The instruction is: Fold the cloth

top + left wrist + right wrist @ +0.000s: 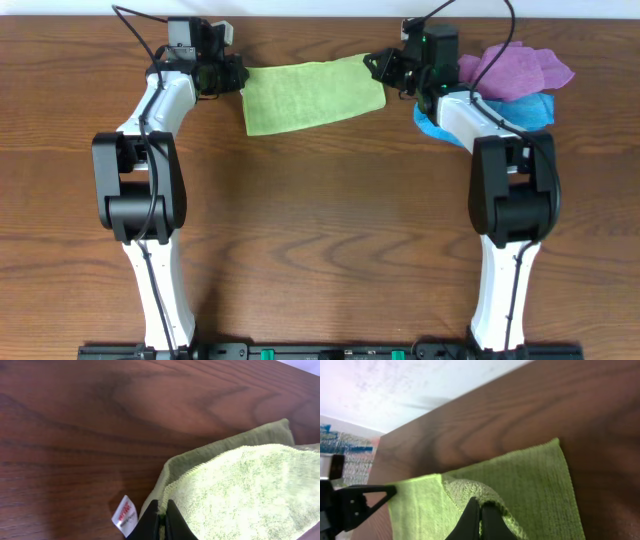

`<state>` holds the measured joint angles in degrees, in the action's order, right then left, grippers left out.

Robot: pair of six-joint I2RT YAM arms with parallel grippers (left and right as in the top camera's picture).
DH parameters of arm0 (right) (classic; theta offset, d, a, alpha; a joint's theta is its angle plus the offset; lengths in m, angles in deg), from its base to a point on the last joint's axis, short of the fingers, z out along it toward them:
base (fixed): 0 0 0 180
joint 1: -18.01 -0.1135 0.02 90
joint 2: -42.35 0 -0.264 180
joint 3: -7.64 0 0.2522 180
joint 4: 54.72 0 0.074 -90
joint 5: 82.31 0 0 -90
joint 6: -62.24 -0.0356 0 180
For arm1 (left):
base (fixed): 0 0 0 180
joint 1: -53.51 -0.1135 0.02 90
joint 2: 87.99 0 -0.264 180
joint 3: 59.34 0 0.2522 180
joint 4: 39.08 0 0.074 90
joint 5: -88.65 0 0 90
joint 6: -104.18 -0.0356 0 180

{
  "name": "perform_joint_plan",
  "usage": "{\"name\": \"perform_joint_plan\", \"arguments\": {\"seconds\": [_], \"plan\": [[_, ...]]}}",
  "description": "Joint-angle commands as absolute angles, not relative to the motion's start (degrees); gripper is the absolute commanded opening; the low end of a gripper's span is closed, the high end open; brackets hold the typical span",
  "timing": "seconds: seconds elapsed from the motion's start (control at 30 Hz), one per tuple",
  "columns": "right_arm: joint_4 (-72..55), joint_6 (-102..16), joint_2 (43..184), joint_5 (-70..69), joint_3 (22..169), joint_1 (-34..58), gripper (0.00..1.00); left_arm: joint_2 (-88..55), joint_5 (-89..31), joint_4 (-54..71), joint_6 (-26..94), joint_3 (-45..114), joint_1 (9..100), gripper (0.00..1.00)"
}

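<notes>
The upper layer's corner in my right gripper is short of the lower layer's corner [553, 447], so it still needs to go outward toward that corner before I let go of it.
The lime-green cloth [311, 95] lies folded over at the back of the table, stretched between my two grippers. At its left edge my left gripper [232, 75] is shut on a corner; in the left wrist view the jaws [161, 510] pinch the doubled hem of the cloth [240, 490], with the white label [125, 516] beside them. My right gripper [380, 66] is shut on the cloth's right edge; in the right wrist view its jaws [479, 510] pinch a raised fold of cloth [520, 485] over the lower layer.
A purple cloth [520, 68] and a bright blue cloth [520, 110] are heaped at the back right, just behind my right arm. The table's far edge [460, 397] runs close behind the cloth. Brown wooden table [320, 230] extends toward the front.
</notes>
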<state>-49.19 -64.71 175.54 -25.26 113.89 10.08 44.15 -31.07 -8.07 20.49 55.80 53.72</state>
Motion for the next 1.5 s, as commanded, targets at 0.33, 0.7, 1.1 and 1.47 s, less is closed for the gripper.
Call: {"name": "perform_joint_plan", "arguments": {"seconds": [0.33, 0.7, 1.1, 1.47], "plan": [[-50.31, -66.51, 177.42, -26.03, 119.12, 10.43, 0.02, 44.98, -29.63, -11.43, 23.42, 56.33, 53.54, 0.06], [-44.12, -66.77, 177.39, -37.72, 119.12, 12.97, 0.02, 41.42, -35.88, -4.18, 18.68, 56.33, 51.8, 0.06], [-34.94, -66.46, 177.37, -39.47, 119.12, 14.46, 0.02, 41.22, -33.5, 4.3, 12.62, 56.31, 52.45, 0.06], [-27.84, -64.78, 177.37, -37.26, 119.12, 15.35, 0.02, 41.22, -29.04, 7.87, 12.4, 56.31, 52.45, 0.06]]}}
